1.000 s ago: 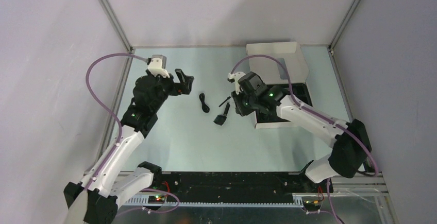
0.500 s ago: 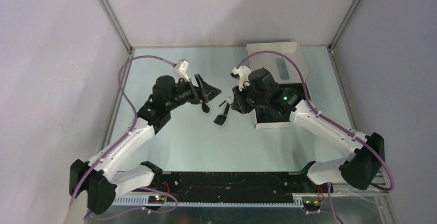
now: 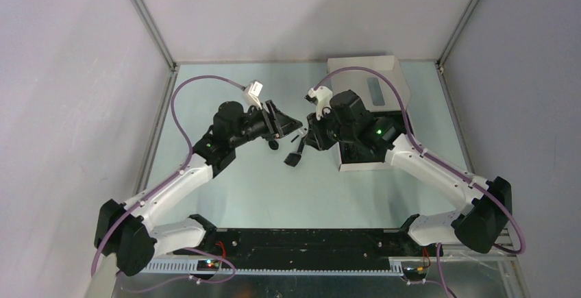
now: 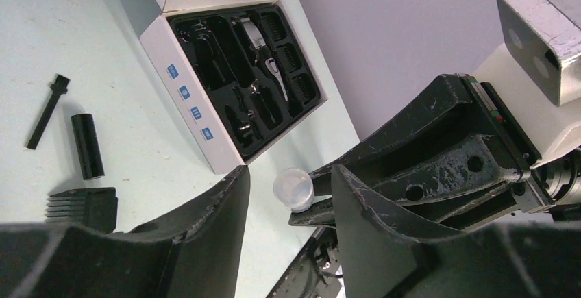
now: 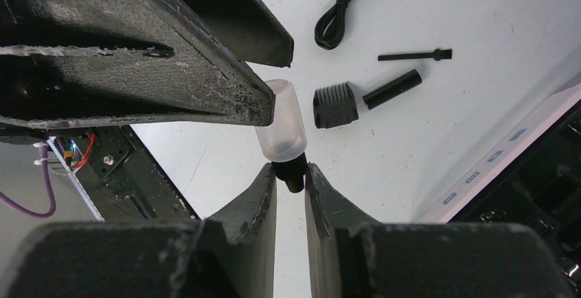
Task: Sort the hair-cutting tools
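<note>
With my right gripper across the bottle's black cap [image 5: 292, 168], my left gripper next takes the bottle's clear body [image 5: 283, 131] so my right gripper can come onto the black cap end-on.
My right gripper [image 5: 291, 171] is shut on the black cap of a small bottle with a clear body [image 5: 281, 130], held above the table. My left gripper [image 4: 289, 175] stands open with the bottle's clear body [image 4: 293, 188] between its fingers; a gap shows on each side in the left wrist view. In the top view the left gripper [image 3: 291, 123] and the right gripper [image 3: 306, 133] meet tip to tip. On the table lie a black comb attachment [image 5: 336, 105], a black cylinder [image 5: 392, 89], a thin stick-brush [image 5: 414, 55] and a coiled cord [image 5: 339, 10].
The white box [image 4: 205, 116] lies open to the right, its black tray holding the clipper [image 4: 255, 34] and several comb attachments. Its raised lid [image 3: 370, 72] stands at the back. Metal frame posts mark the back corners.
My left arm has swung right to the right gripper, and its jaws have narrowed around the bottle's clear body. The right arm mainly rose with the bottle, then held still.
</note>
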